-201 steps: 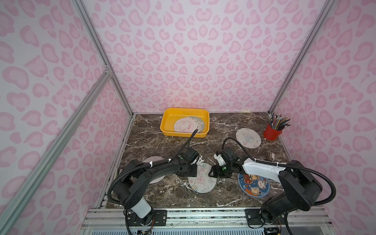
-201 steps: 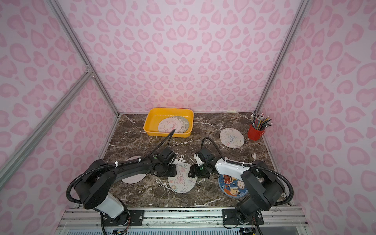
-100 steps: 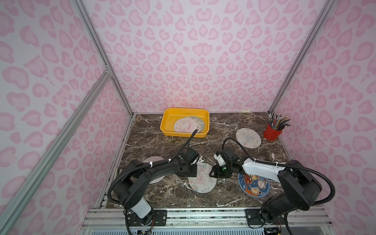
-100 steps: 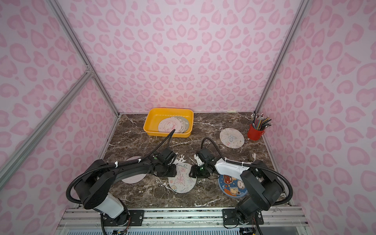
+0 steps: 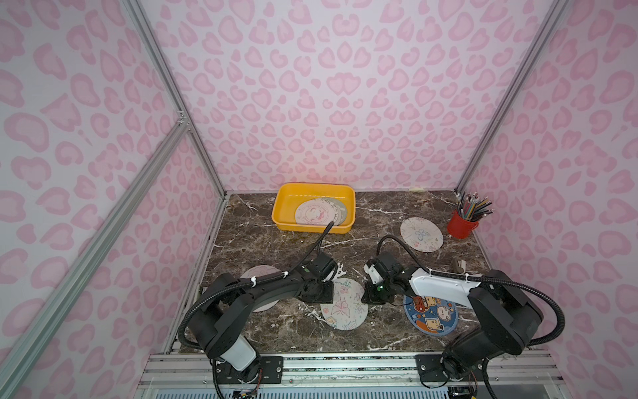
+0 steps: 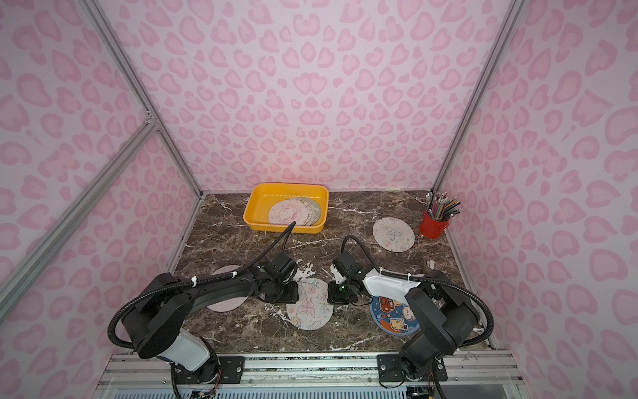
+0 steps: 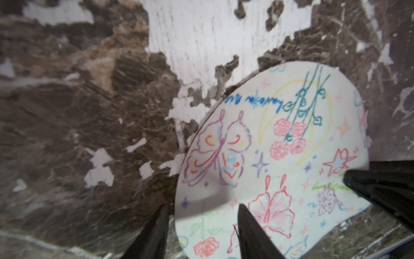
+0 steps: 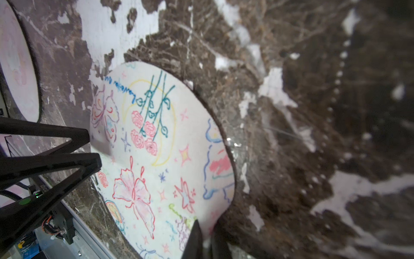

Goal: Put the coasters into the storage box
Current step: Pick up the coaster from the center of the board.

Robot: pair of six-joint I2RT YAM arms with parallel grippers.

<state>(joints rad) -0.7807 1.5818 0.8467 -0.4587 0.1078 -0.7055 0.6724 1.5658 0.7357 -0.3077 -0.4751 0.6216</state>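
The open fingers of the robot's left gripper are on both sides of the butterfly-print coaster's rim (image 7: pixel 179 237), so next the left gripper backs out of the way before the right gripper lifts the coaster into the storage box (image 5: pixel 313 207).
A pale butterfly-print coaster (image 5: pixel 343 307) (image 6: pixel 309 305) lies at the front middle of the marble table, between my two grippers. My right gripper (image 8: pixel 205 226) (image 5: pixel 370 294) is shut on its rim, with the thin edge pinched between the jaws. My left gripper (image 7: pixel 202 208) (image 5: pixel 324 293) stands open astride the opposite rim, one finger (image 7: pixel 248 228) over the print and the other (image 7: pixel 156 231) just above the table. The yellow storage box (image 5: pixel 281 207) (image 6: pixel 253 210) at the back holds several coasters (image 5: pixel 316 213) (image 6: pixel 288 216).
A pink coaster (image 5: pixel 257 274) (image 6: pixel 222 304) lies partly under the left arm. A dark blue cartoon coaster (image 5: pixel 431 317) (image 6: pixel 397 319) sits under the right arm. Another pale coaster (image 5: pixel 421 234) (image 6: pixel 393 234) lies back right by the red pencil cup (image 5: pixel 462 226) (image 6: pixel 433 226).
My right gripper has closed on the butterfly coaster's rim. Both arms have stayed nearly where they were, and the left jaws are as wide as before.
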